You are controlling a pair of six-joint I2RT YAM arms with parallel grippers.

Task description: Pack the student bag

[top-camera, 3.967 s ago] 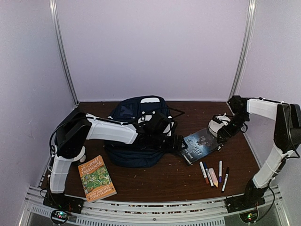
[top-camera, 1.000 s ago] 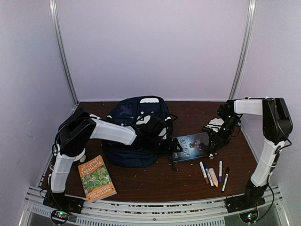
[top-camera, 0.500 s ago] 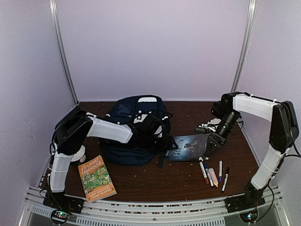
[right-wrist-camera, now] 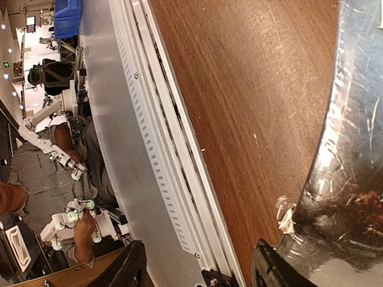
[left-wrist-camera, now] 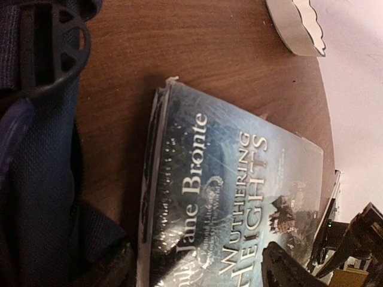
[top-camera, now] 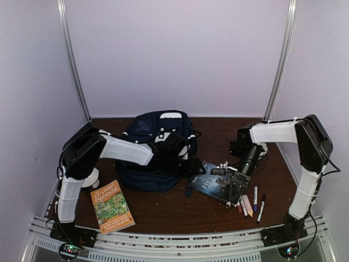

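Observation:
I should bring my left gripper round to the near side of the dark book lying flat and take its spine [top-camera: 210, 196], as the bag crowds its top edge [left-wrist-camera: 153, 161].
The navy student bag [top-camera: 157, 146] lies at the table's centre-left, its fabric and a black buckle at the left side of the left wrist view [left-wrist-camera: 42, 119]. A dark glossy book, "Wuthering Heights" [top-camera: 215, 183], lies just right of the bag and shows in the left wrist view [left-wrist-camera: 239, 191]. My left gripper [top-camera: 192, 168] reaches over the bag, open, its fingers either side of the book's near end [left-wrist-camera: 200, 272]. My right gripper [top-camera: 235, 188] is open at the book's right edge. One of its fingers [right-wrist-camera: 270, 263] touches the book [right-wrist-camera: 353, 149]. Nothing is between its fingers.
Several markers [top-camera: 249, 204] lie near the front right, close to the right gripper. An orange "Treehouse" book [top-camera: 112, 206] lies front left. A white round object [left-wrist-camera: 296, 27] sits on the table beyond the dark book. The slotted metal rail [right-wrist-camera: 155, 149] runs along the front edge.
The right arm has swung forward and left, and the dark book has slid and turned with it toward the front. The left arm has barely moved.

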